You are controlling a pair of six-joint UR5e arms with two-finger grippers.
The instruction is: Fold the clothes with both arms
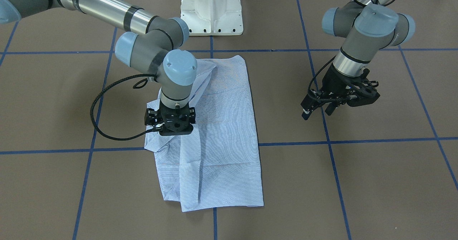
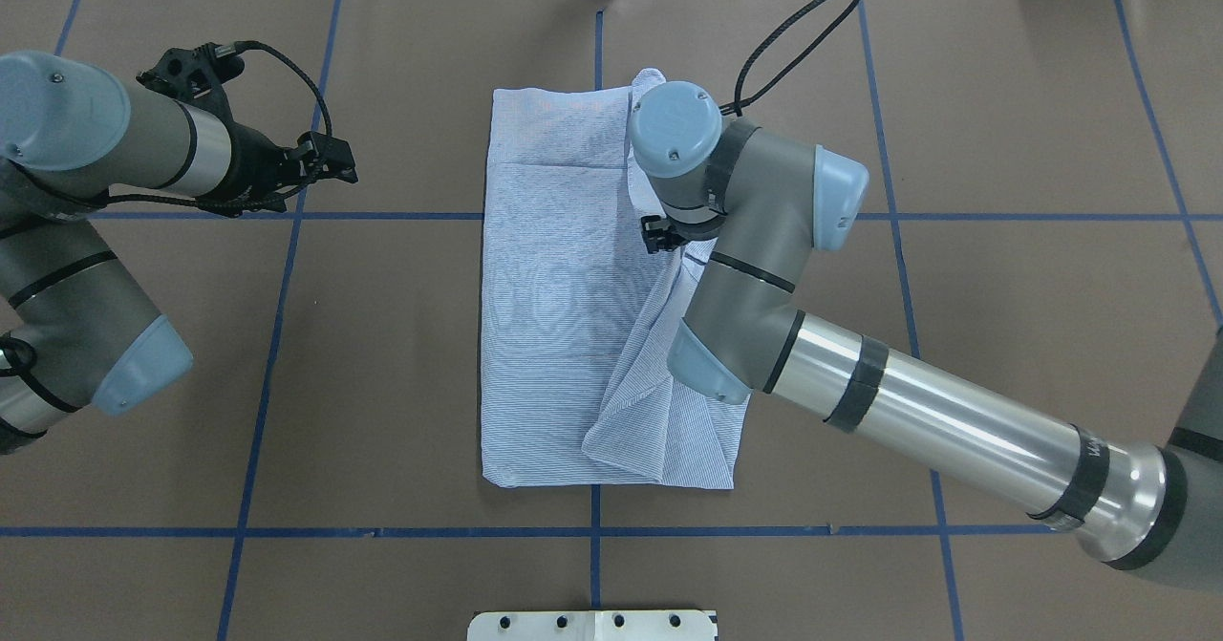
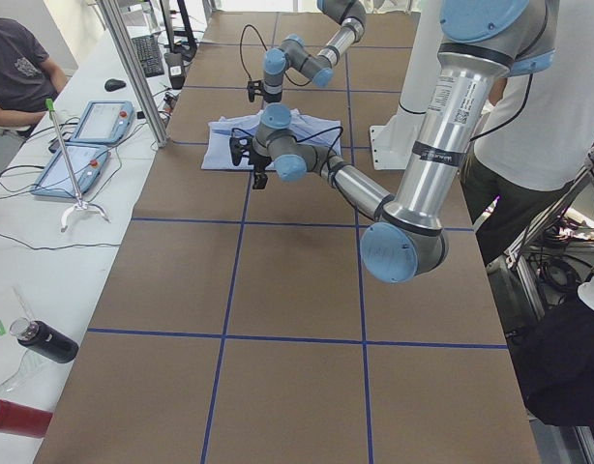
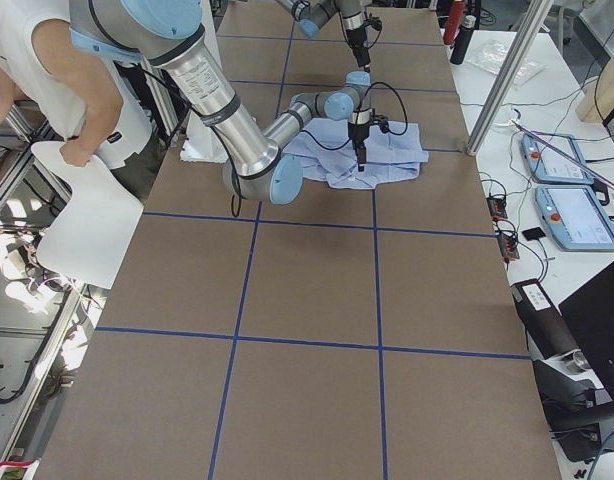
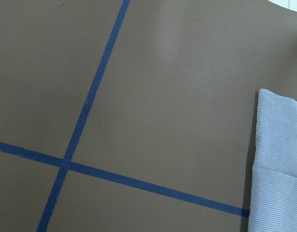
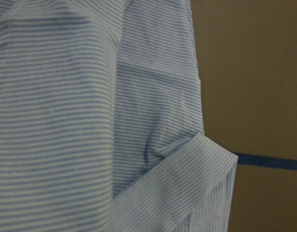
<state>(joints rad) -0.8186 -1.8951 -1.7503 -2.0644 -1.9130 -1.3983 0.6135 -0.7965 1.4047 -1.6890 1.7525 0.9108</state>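
The shirt's side fold is too far in, and its upper flap [image 1: 207, 77] runs at a slant across the shirt's body. Next, my right gripper pulls both back toward the shirt's side edge [image 1: 156, 167].
The light blue-and-white striped shirt [image 1: 222, 125] lies folded into a long rectangle on the brown table, with a sleeve doubled over its side [image 2: 659, 412]. My right gripper [image 1: 170, 125] points straight down onto that sleeve side, and its fingertips are hidden behind its own body. The right wrist view is filled by the shirt's stripes [image 6: 56, 121] and a cuff [image 6: 187, 188], with no fingers showing. My left gripper [image 1: 319, 110] hangs over bare table well away from the shirt, fingers apart and holding nothing. In the left wrist view the shirt's edge [image 5: 279, 159] shows at the right.
Blue tape lines [image 2: 287, 216] grid the brown table. The white pedestal base [image 1: 211, 11] stands at the robot's side. A side bench holds teach pendants [image 3: 84, 121] and bottles [image 3: 45, 340]. People stand or sit beside the table [image 4: 77, 90].
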